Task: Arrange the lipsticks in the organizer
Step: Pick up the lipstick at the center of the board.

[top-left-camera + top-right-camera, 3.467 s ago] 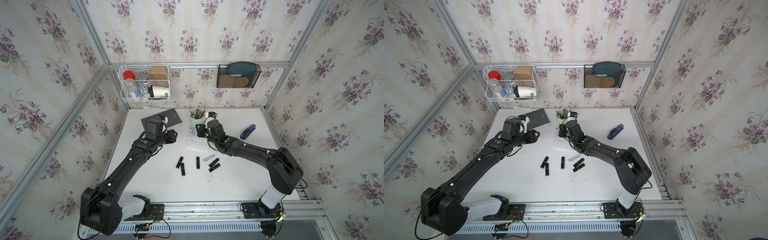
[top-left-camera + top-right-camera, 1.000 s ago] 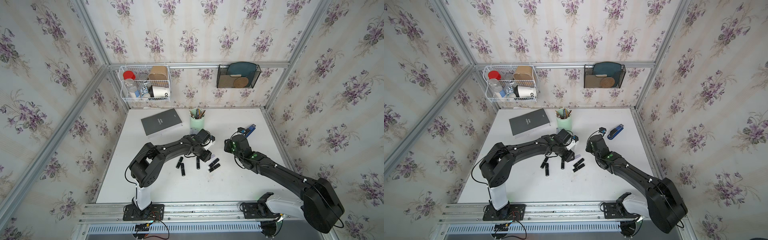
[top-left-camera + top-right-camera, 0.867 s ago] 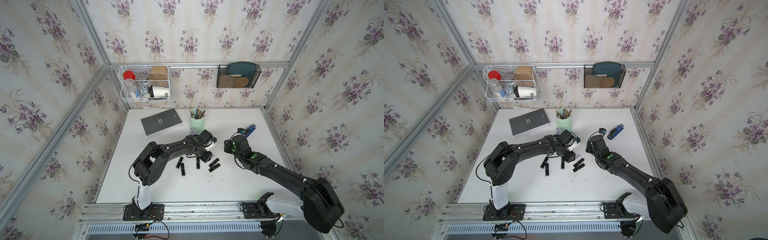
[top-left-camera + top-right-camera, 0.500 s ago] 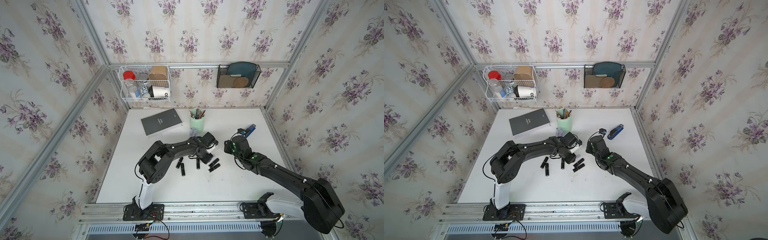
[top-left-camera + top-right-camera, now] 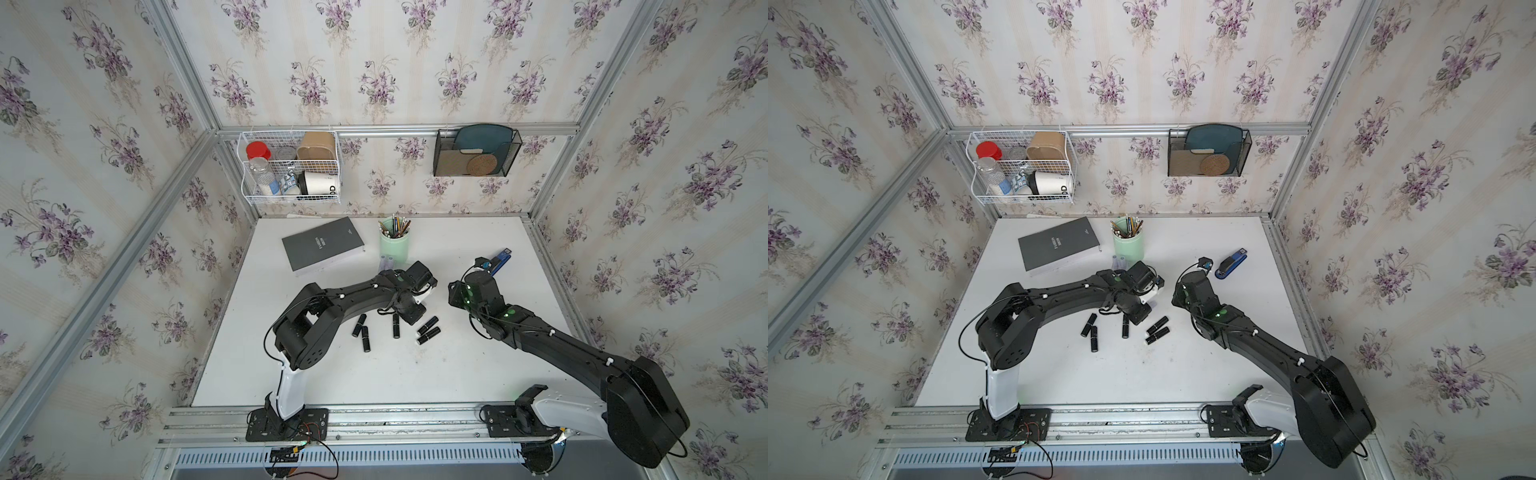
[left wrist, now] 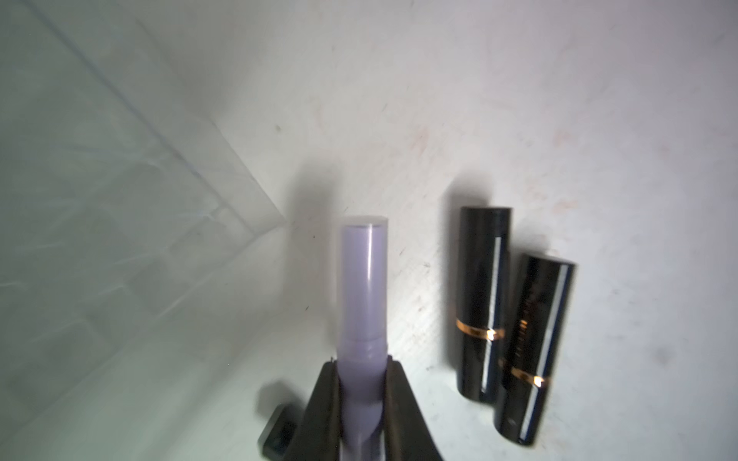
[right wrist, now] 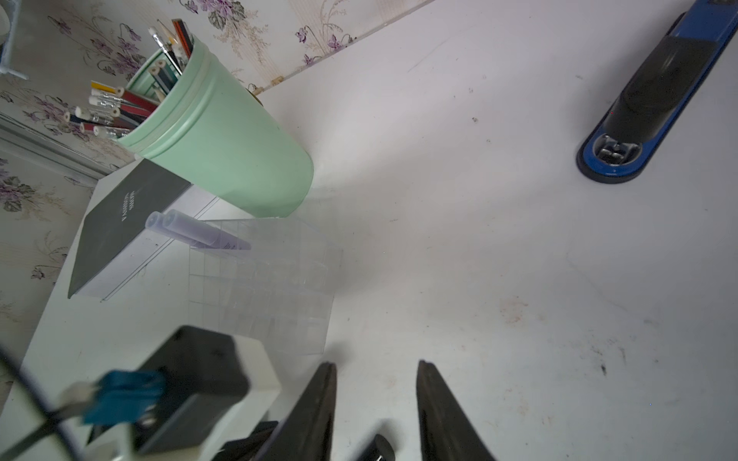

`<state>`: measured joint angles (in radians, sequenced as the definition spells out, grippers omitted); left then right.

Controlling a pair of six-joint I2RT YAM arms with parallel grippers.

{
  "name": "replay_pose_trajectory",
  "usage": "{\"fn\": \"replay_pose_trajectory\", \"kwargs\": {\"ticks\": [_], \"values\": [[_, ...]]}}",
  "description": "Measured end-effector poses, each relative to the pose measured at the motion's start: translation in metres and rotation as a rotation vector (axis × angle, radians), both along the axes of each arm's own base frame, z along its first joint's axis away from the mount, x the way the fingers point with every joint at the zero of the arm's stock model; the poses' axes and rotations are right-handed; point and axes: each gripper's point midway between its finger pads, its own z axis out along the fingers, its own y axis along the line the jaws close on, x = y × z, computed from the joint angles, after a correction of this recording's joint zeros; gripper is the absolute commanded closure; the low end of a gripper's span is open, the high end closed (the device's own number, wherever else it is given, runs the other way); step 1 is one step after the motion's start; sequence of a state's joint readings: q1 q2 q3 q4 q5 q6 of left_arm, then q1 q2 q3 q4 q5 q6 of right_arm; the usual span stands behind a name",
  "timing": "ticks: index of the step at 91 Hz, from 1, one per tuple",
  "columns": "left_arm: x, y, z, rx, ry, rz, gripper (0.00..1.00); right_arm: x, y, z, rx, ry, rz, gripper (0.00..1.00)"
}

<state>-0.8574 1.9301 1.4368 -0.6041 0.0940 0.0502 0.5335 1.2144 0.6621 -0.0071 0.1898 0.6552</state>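
The lilac lipstick point(image 6: 362, 322) is lying flat in my left gripper, but the organizer's cells need it upright. My right gripper should grab its loose end point(image 6: 365, 242) and stand it in.
In the left wrist view my left gripper point(image 6: 361, 365) is shut on a pale lilac lipstick point(image 6: 361, 295), low over the table beside a corner of the clear organizer point(image 6: 120, 199). Two black lipsticks point(image 6: 481, 303) lie side by side close to it. In both top views several black lipsticks point(image 5: 395, 325) point(image 5: 1125, 326) lie around the left gripper point(image 5: 411, 313). Two lilac lipsticks point(image 7: 195, 233) stand in the organizer's point(image 7: 263, 287) far cells. My right gripper point(image 7: 375, 371) is open and empty, to the right of the organizer point(image 5: 455, 293).
A mint-green pencil cup point(image 5: 394, 245) stands just behind the organizer, a grey book point(image 5: 322, 250) lies at the back left, and a blue stapler point(image 5: 498, 262) lies behind the right gripper. A wire basket point(image 5: 291, 166) and a black holder point(image 5: 476, 151) hang on the back wall.
My left gripper has closed on the lilac lipstick that lay among the black ones. The left arm moved only a little way towards it. The right arm has stayed still.
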Motion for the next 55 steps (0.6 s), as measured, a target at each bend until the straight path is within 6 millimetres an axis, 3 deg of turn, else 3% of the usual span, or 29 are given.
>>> {"fn": "replay_pose_trajectory", "kwargs": {"ticks": [9,16,30,44,55], "values": [[0.001,0.004,0.049,-0.099,-0.062,0.015,0.89,0.011,-0.007,0.011,0.096,0.031,-0.017,0.47],[0.001,0.021,0.068,-0.167,-0.085,0.062,0.9,0.009,0.013,0.019,0.2,0.071,0.07,0.43],[-0.008,0.053,0.077,-0.299,-0.083,0.154,0.92,-0.005,0.049,0.03,0.406,0.168,0.209,0.41],[-0.013,0.047,0.097,-0.435,-0.105,0.141,0.93,-0.009,0.08,0.054,0.513,0.181,0.321,0.43],[-0.009,0.04,0.107,-0.488,-0.109,0.142,0.93,-0.013,0.103,0.058,0.546,0.205,0.39,0.45]]}}
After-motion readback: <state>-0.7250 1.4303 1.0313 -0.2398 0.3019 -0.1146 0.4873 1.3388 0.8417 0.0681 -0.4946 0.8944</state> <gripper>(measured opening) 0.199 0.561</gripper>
